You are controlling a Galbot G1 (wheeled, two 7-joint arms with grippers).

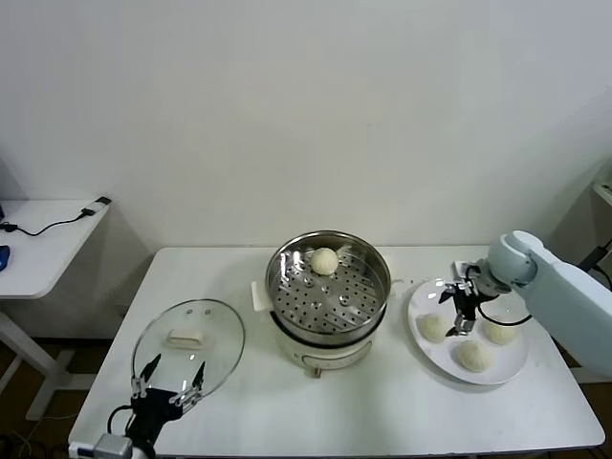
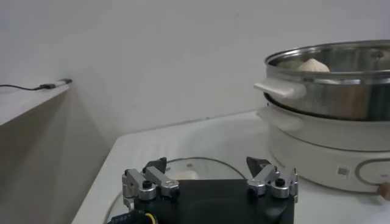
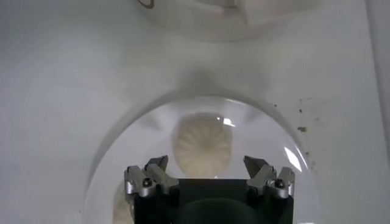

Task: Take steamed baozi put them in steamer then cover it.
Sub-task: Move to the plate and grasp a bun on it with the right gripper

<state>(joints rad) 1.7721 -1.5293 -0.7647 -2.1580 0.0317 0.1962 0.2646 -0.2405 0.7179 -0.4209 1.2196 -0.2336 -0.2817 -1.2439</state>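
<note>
My gripper will lift the pleated baozi, and it will come away whole and by itself, because a gap lies between it and its neighbours on the shiny plate.
One baozi lies at the back of the steel steamer, which sits on its white cooker base in mid-table. Three more baozi rest on a white plate to the right. My right gripper hangs open just above the plate. Its wrist view shows a pleated baozi just ahead of the spread fingers, untouched. The glass cover with its white handle lies flat at the left. My left gripper waits open over its near edge, empty.
A second white table with a cable stands off to the left. A wall runs close behind the work table. The cooker's side handle sticks out toward the cover.
</note>
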